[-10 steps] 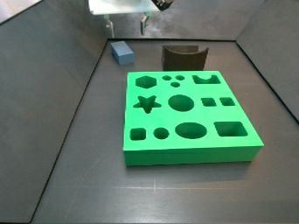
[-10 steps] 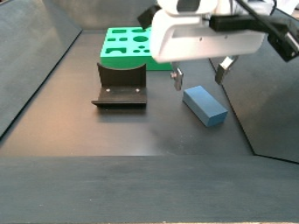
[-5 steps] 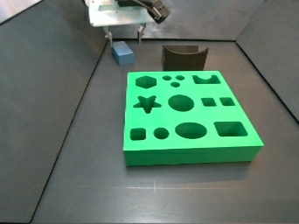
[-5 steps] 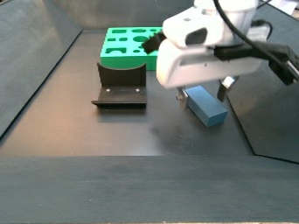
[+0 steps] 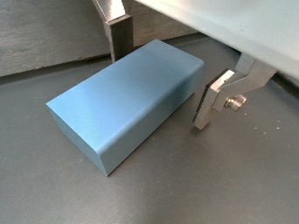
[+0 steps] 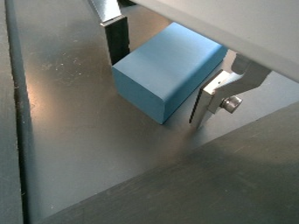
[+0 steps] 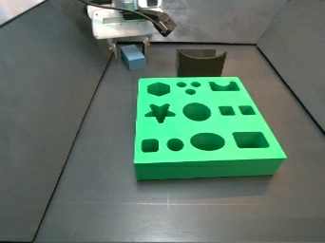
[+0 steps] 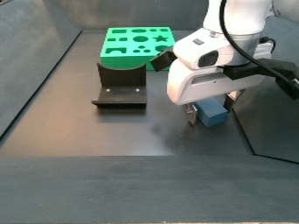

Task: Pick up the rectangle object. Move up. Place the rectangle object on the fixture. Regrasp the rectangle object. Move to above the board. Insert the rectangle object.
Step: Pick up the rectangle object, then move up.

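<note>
I expect the rectangle object [image 7: 133, 59] to settle into the hollow and stay cradled when I place it there, because the fixture's top [image 7: 200, 56] dips between raised corners.
The rectangle object [image 5: 122, 101] is a plain blue-grey block lying flat on the dark floor, seen in both wrist views [image 6: 163, 70]. My gripper [image 5: 167, 70] is open and low around it. One silver finger [image 5: 119, 39] stands by one long side and another finger [image 5: 216, 101] by the opposite side. Both side views show the gripper [image 7: 132, 43] down over the block [image 7: 133, 59], near the far wall in the first, and with the block [image 8: 212, 112] partly hidden by the hand [image 8: 211, 120] in the second. The fixture [image 7: 200, 62] stands apart beside the green board [image 7: 178, 128].
Grey walls enclose the floor. The block lies close to a side wall [image 8: 274, 122]. The fixture [image 8: 121, 87] sits to one side of the block. A wall seam [image 6: 17, 105] runs near the block.
The gripper has come down from above the block until its open fingers straddle it. The block, fixture and board have not moved.
</note>
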Motion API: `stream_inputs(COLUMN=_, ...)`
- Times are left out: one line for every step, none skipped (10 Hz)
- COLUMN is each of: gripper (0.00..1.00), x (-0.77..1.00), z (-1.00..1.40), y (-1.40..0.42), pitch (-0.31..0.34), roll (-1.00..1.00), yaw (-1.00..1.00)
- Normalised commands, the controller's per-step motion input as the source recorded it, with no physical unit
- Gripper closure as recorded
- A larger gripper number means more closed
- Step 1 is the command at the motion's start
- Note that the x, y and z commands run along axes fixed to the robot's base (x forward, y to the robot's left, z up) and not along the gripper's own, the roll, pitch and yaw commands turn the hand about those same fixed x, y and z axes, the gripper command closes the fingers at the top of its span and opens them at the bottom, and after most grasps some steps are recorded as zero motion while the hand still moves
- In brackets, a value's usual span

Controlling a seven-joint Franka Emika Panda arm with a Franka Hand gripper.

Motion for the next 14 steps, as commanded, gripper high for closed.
stream_inputs(gripper=1.0, x=0.0, z=0.0, y=0.0, pitch=0.0, roll=0.0, yaw=0.0)
stream_inputs(gripper=1.0, x=0.0, z=0.0, y=0.0, pitch=0.0, roll=0.0, yaw=0.0)
stream_inputs(gripper=1.0, x=0.0, z=0.0, y=0.0, pitch=0.0, roll=0.0, yaw=0.0)
stream_inputs(gripper=1.0, x=0.0, z=0.0, y=0.0, pitch=0.0, roll=0.0, yaw=0.0)
stream_inputs(gripper=1.0, x=0.0, z=0.0, y=0.0, pitch=0.0, roll=0.0, yaw=0.0)
stream_inputs(gripper=1.0, x=0.0, z=0.0, y=0.0, pitch=0.0, roll=0.0, yaw=0.0)
stream_inputs(gripper=1.0, x=0.0, z=0.0, y=0.0, pitch=0.0, roll=0.0, yaw=0.0)
stream_inputs(gripper=1.0, x=0.0, z=0.0, y=0.0, pitch=0.0, roll=0.0, yaw=0.0)
stream_inputs(gripper=1.0, x=0.0, z=0.0, y=0.0, pitch=0.0, roll=0.0, yaw=0.0)
stream_inputs(gripper=1.0, x=0.0, z=0.0, y=0.0, pitch=0.0, roll=0.0, yaw=0.0)
stream_inputs(gripper=1.0, x=0.0, z=0.0, y=0.0, pitch=0.0, roll=0.0, yaw=0.0)
stream_inputs(gripper=1.0, x=0.0, z=0.83, y=0.0, pitch=0.0, roll=0.0, yaw=0.0)
stream_inputs(gripper=1.0, x=-0.05, z=0.8, y=-0.02, pitch=0.028, roll=-0.01, yaw=-0.04)
stream_inputs(gripper=1.0, x=-0.07, z=0.72, y=-0.02, pitch=0.046, roll=-0.01, yaw=-0.05)
